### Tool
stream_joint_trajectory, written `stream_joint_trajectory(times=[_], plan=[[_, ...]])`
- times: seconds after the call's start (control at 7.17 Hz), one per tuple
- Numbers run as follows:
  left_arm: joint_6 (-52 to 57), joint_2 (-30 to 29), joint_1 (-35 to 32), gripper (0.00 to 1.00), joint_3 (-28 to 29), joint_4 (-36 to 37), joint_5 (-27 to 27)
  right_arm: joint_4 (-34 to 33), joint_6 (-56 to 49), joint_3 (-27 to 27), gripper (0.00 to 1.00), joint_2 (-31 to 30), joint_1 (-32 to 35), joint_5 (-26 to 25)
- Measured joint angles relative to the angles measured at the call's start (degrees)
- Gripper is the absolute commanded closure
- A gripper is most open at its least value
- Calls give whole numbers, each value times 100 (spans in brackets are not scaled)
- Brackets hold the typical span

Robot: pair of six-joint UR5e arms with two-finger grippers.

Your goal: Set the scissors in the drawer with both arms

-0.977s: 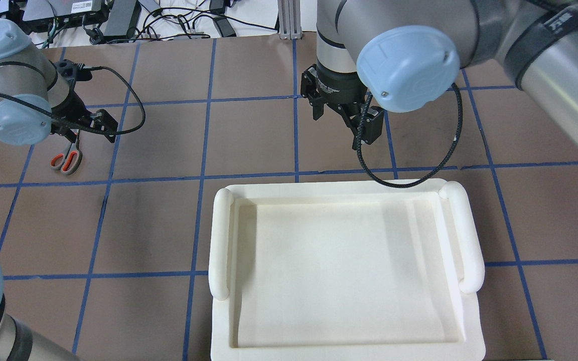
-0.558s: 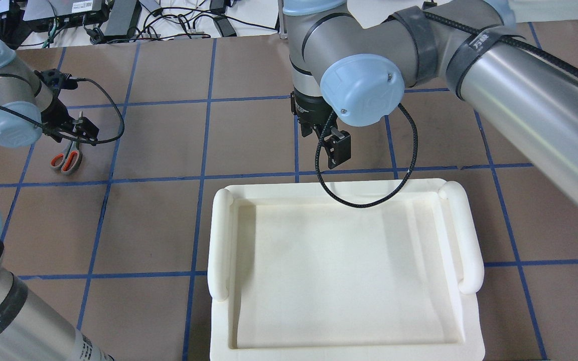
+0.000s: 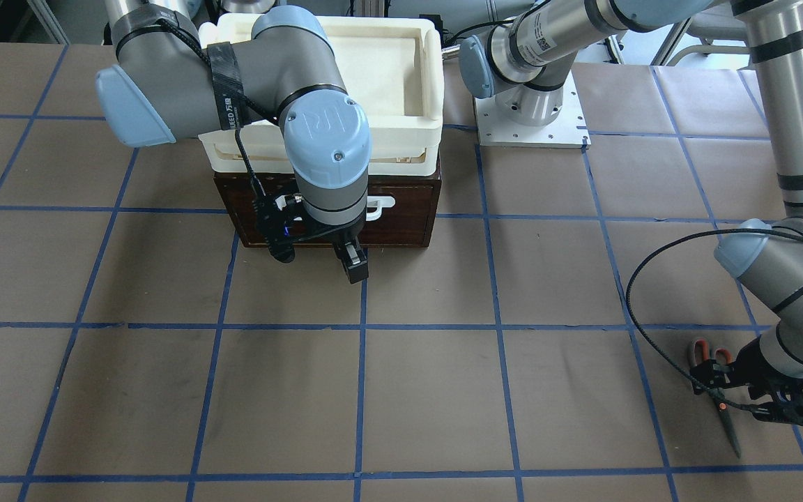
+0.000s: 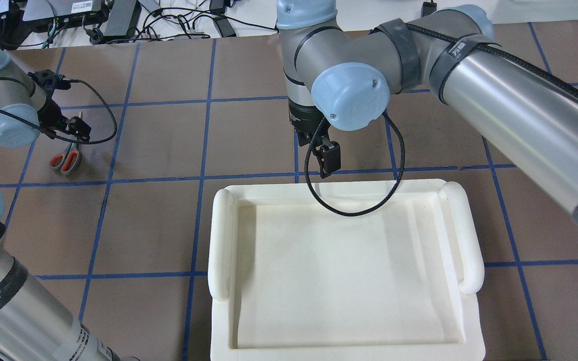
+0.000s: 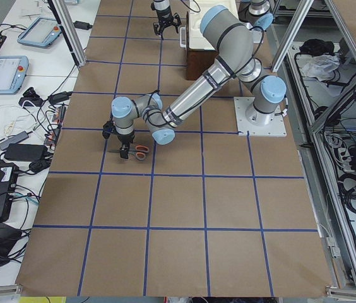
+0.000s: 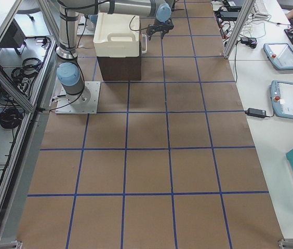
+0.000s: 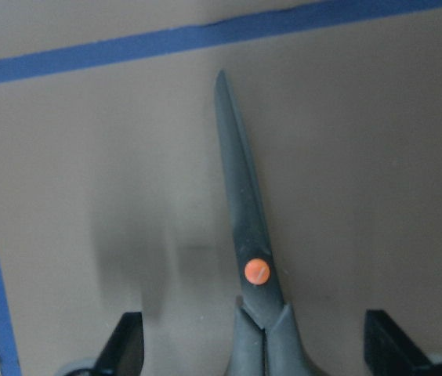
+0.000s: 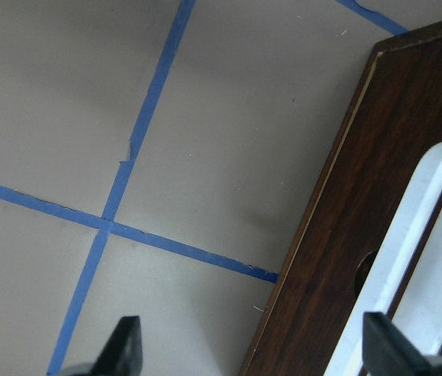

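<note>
The handle shanks (image 7: 266,345) come together side by side behind the pivot, so I expect the scissors (image 3: 722,406) to stay shut and level when the robot pinches and lifts them.
The scissors (image 7: 257,271) lie flat on the brown table, blades closed; the overhead view shows their orange-lined handles (image 4: 66,159), and they also show in the front view (image 3: 722,408). My left gripper (image 7: 256,352) is open, low over the scissors, one finger on each side just behind the pivot. The dark brown drawer (image 3: 401,223) looks shut, under the cream tray. My right gripper (image 8: 256,348) is open in front of the drawer front (image 8: 338,266), close to its white bar handle (image 8: 421,235). In the overhead view the drawer is hidden under the tray.
The cream-white plastic tray (image 4: 221,235) sits on top of the drawer box and covers it from above. The right arm's black cable (image 4: 349,210) hangs over the tray's far rim. Blue tape lines grid the table. Cables and electronics lie beyond the far edge.
My right arm has swung left and toward the tray's far edge, bringing its gripper close to the drawer front. My left wrist has shifted slightly left over the scissors, which have not moved.
</note>
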Motion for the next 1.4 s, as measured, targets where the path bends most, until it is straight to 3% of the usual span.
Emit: stream_joint_trajectory(times=[0.14,0.28,1.4], plan=[[-3,-15,14,17,4,2,-53,59,127,0,0,46,0,54],[-9,-18,21,20,7,-4,-77,169,178,0,0,69,0,73],[-235,33,26,32,-67,-48,-90,667,267,34,0,208,0,67]])
